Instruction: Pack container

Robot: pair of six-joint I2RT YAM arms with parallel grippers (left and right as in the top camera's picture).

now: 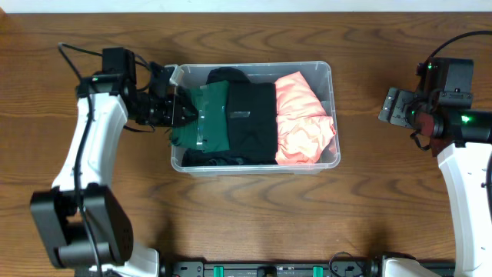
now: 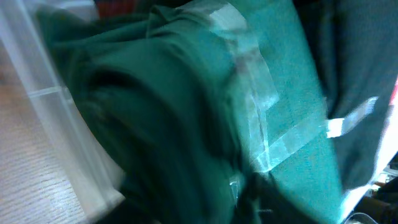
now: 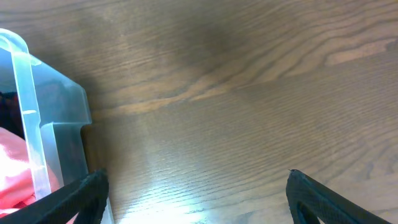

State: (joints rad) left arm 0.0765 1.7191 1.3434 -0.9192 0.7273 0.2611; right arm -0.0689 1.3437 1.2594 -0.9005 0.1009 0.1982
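My left gripper should move inward, open and press down on the garment's middle [image 1: 213, 117], because it is holding the green garment's edge [image 1: 178, 136] up against the bin's side.
The container [image 1: 254, 67] is a clear plastic bin at the table's middle. It holds a folded green garment [image 1: 213, 115] at its left, a black garment [image 1: 254, 115] in the middle and a coral garment [image 1: 304, 117] at its right. My left gripper [image 1: 186, 115] reaches over the bin's left wall and is closed on the green garment's edge. The blurred left wrist view is filled by green cloth [image 2: 205, 106], with the bin wall [image 2: 50, 93] at the left. My right gripper [image 3: 196, 186] is open and empty over bare wood, right of the bin corner [image 3: 37, 134].
The wooden table [image 1: 254, 223] lies all round the bin. The right arm [image 1: 453, 115] is at the right edge, well apart from the bin. A strip of coral cloth [image 3: 12, 180] shows through the bin wall in the right wrist view.
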